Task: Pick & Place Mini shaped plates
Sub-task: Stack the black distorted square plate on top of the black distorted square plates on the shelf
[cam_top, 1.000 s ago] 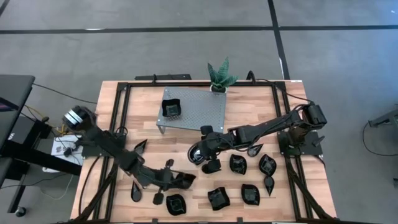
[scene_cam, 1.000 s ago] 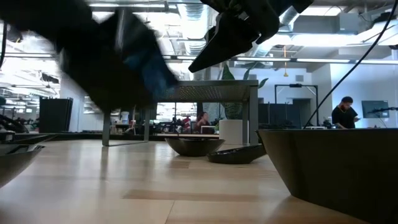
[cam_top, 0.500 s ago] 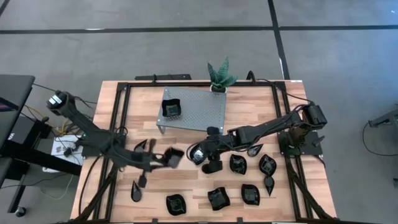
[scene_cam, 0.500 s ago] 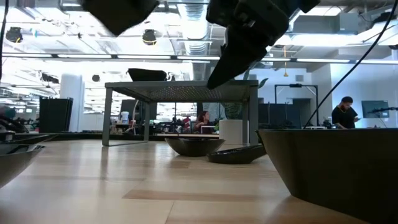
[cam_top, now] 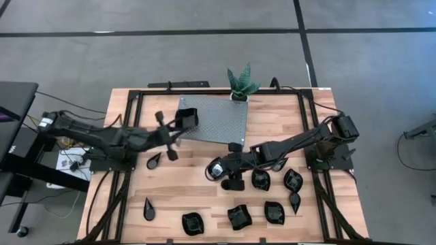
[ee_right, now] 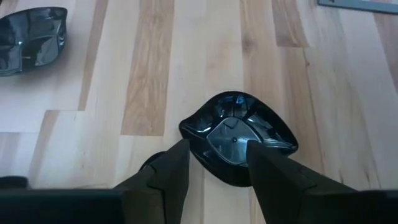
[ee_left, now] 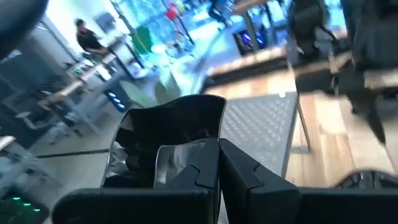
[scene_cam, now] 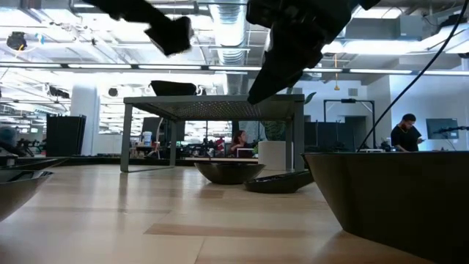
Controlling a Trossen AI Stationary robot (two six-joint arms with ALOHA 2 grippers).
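The held square plate [scene_cam: 171, 37] is above the matching plate on the platform [scene_cam: 173, 89]. I should keep moving my left gripper down until the held plate sits inside, and then let go.
My left gripper [cam_top: 178, 125] is shut on a black square mini plate [ee_left: 163, 140] in the air over the left end of the perforated metal platform [cam_top: 219, 121]. Another square plate [scene_cam: 174, 88] rests on that platform. My right gripper [ee_right: 217, 163] is open, pointing slantwise down at mid-table. Its fingers hover well above a roundish black plate [ee_right: 239, 135] that lies bottom-down on the wood [cam_top: 216, 168]. Several more black plates lie on the table's near half. My left gripper pinches one side wall of the square plate [ee_left: 186, 160] between its two fingers, which reach almost level from the table's left. The plate is lifted clear above the platform and sticks out to one side of the fingers. My right gripper: its fingertips [ee_right: 179, 155] do not touch the roundish plate.
Loose plates lie near the front and right: teardrops [cam_top: 153, 160] [cam_top: 148, 208], squares [cam_top: 193, 222] [cam_top: 238, 216] [cam_top: 274, 212], others [cam_top: 261, 179] [cam_top: 293, 180]. A potted plant [cam_top: 242, 83] stands at the far edge. Black frame rails run along the table's sides. Several people show far behind [scene_cam: 404, 136].
My left gripper has risen from near the table's front edge and swung toward the far edge with the square plate. The plate now hangs over the platform's left end. The gripper has tipped from pointing down to nearly level. My right gripper has stayed over the roundish plate.
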